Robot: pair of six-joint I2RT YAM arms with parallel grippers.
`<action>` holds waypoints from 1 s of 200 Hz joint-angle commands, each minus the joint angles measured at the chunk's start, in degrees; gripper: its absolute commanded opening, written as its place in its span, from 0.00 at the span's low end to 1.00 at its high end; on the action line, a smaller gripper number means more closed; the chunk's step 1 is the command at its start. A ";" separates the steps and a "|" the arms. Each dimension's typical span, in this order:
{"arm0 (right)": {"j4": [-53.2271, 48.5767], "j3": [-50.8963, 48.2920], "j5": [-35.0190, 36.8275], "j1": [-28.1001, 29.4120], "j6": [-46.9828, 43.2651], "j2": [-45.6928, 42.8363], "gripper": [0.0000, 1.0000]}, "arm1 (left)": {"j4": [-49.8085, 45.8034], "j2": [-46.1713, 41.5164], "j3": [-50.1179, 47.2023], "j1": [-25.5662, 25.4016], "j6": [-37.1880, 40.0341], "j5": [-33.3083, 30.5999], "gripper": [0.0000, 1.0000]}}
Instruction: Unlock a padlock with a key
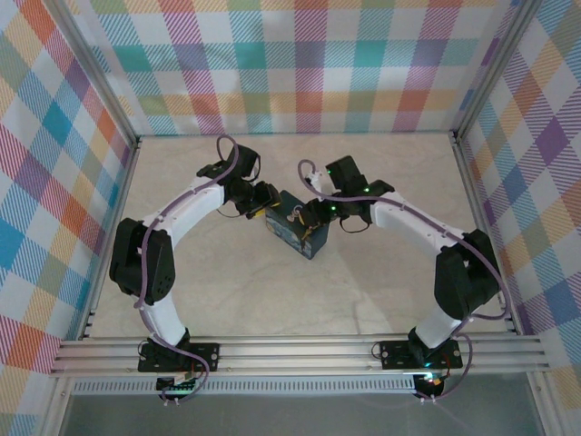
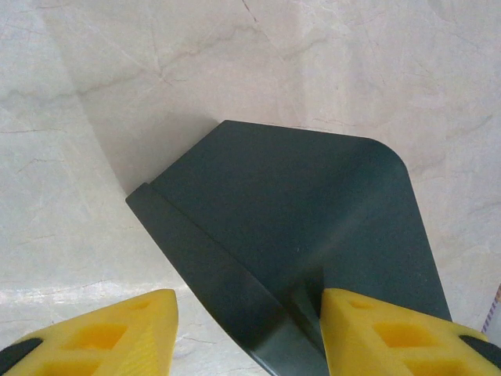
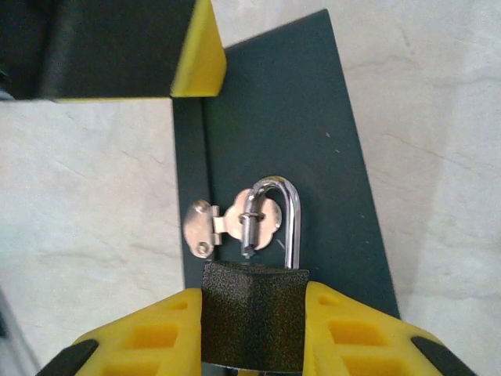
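The open shackle's short leg (image 3: 250, 233) still passes through the staple, so I should work it out with my right gripper before putting the padlock down beside the box (image 1: 363, 243).
The padlock (image 3: 254, 313) has a dark speckled body and a silvery shackle (image 3: 291, 211). It hangs through the hasp (image 3: 223, 223) on a dark box (image 3: 313, 117). My right gripper (image 3: 254, 345) is shut on the padlock body, with a yellow pad on each side. The shackle's short leg shows its free tip just above the body, still threaded through the staple. My left gripper (image 2: 250, 337) is open astride the box's (image 2: 297, 211) edge; its right pad (image 2: 376, 329) touches the box and its left pad stands apart. From above, both grippers meet at the box (image 1: 295, 234). The key is out of view.
The box rests mid-table on a pale marbled surface (image 1: 272, 300). Checked cloth walls (image 1: 300, 64) and aluminium frame rails (image 1: 300, 350) enclose the workspace. The left gripper's yellow fingertip (image 3: 200, 55) is at the box's far edge in the right wrist view.
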 commanded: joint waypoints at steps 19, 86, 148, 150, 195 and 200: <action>9.23 -1.03 -11.35 -0.78 11.19 0.15 0.17 | -2.65 -1.01 -2.62 0.39 -0.46 0.59 0.50; 13.79 -0.86 -9.14 -0.87 14.86 3.53 0.16 | -2.12 -1.77 -3.43 0.21 -1.01 2.18 0.49; 16.36 -3.03 -8.30 -5.16 19.96 -0.96 0.16 | -3.06 -2.59 -1.06 1.68 -1.38 1.42 0.53; 16.26 -3.09 -8.54 -5.44 20.05 -1.22 0.16 | -3.10 -2.64 -0.85 1.70 -1.34 1.48 0.54; 11.43 -7.31 -8.92 -12.29 19.29 -6.96 0.18 | -4.25 -2.60 2.61 2.91 -0.37 2.99 0.57; 11.44 -8.35 -9.14 -13.48 19.29 -7.66 0.18 | -4.25 -2.75 2.69 3.22 -0.37 3.17 0.57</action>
